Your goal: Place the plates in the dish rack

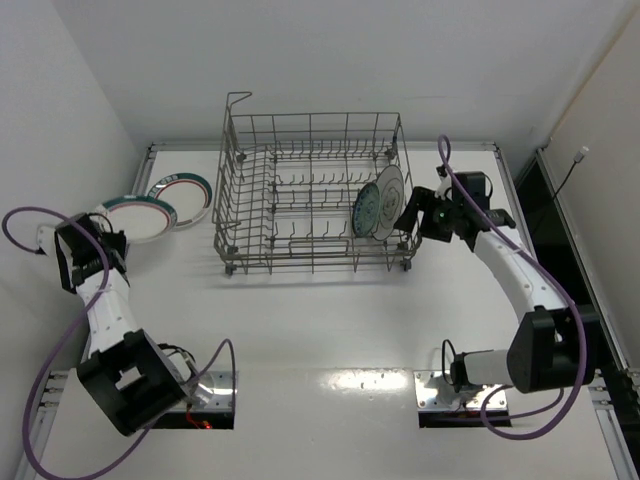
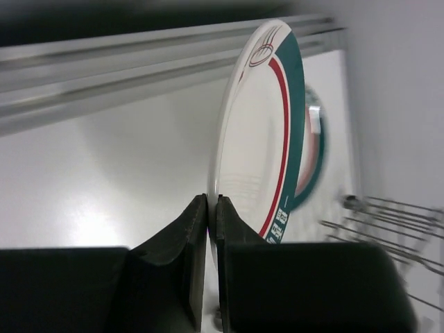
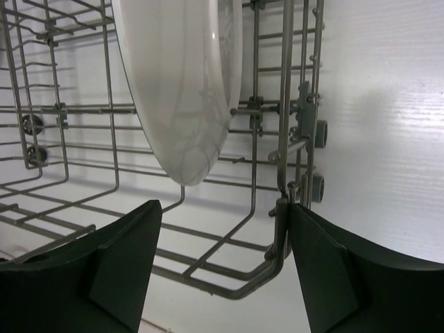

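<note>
The rim (image 1: 172, 214) of the front banded plate is free across from my fingers, so my left gripper keeps carrying the plate over the rack (image 1: 310, 185) until my right gripper takes it.
The grey wire dish rack (image 1: 300, 150) stands at mid-table. A small teal-blue patterned plate (image 1: 367, 210) and a white plate (image 1: 390, 195) stand upright in its right end. One plate with a green-and-red rim lies at the left, the other is held tilted above the table, overlapping it. My left gripper (image 1: 112, 240) is shut on the near rim of the front banded plate (image 2: 253, 139). The other banded plate (image 2: 313, 152) shows behind it. My right gripper (image 1: 410, 215) is open at the rack's right end (image 3: 223, 229), below the white plate (image 3: 184, 83). A corner wire of the rack (image 3: 281, 229) lies against its right finger.
White walls close in on the left and right sides of the table. The rack's raised handle (image 1: 236, 100) stands at its far left corner. Rack wires (image 2: 395, 229) show at the right of the left wrist view. Small wheels (image 3: 318, 187) stick out of the rack's side.
</note>
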